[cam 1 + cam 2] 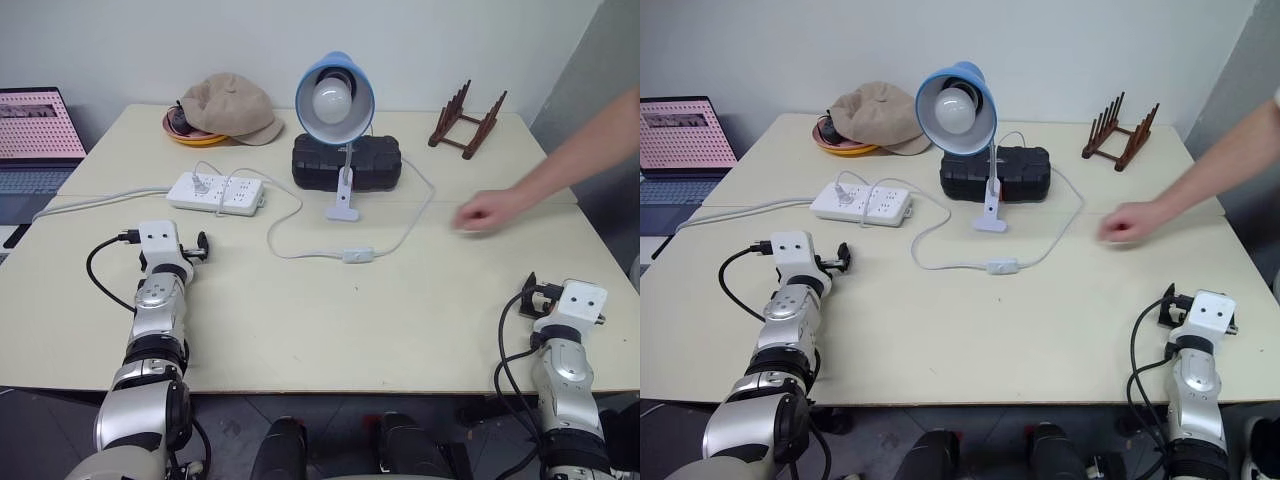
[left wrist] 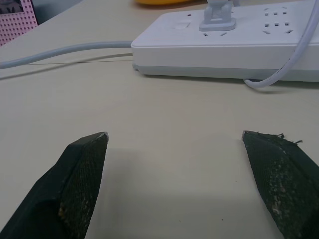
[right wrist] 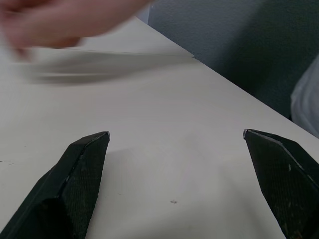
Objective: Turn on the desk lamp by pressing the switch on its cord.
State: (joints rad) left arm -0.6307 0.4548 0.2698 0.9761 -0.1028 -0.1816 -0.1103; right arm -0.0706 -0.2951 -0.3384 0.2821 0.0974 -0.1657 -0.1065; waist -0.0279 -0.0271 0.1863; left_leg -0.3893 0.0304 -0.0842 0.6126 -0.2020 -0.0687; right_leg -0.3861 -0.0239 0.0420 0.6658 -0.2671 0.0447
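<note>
The white cord between the switch (image 1: 358, 256) and the desk lamp lies in a wide, slack loop (image 1: 428, 204), so I expect the lamp to stay standing in place when the robot lifts the switch.
The desk lamp (image 1: 335, 100), with a blue shade and a white bulb, stands on its small white base at the table's back centre. Its thin white cord (image 1: 283, 247) loops forward across the table to the small white switch (image 1: 358, 256), which lies in front of the base. My left gripper (image 2: 174, 134) is open and empty, low over the table at the left and pointing at the power strip. The switch lies well to its right. My right gripper (image 3: 176, 133) is open and empty near the table's front right corner, far from the switch.
A white power strip (image 1: 216, 192) with a plug in it lies at the left. Behind it are a tan cap (image 1: 228, 105) on an orange bowl, a black box (image 1: 347, 160) behind the lamp, and a wooden rack (image 1: 467, 122). A laptop (image 1: 35, 135) sits far left. A person's hand (image 1: 490, 212) reaches in over the table from the right.
</note>
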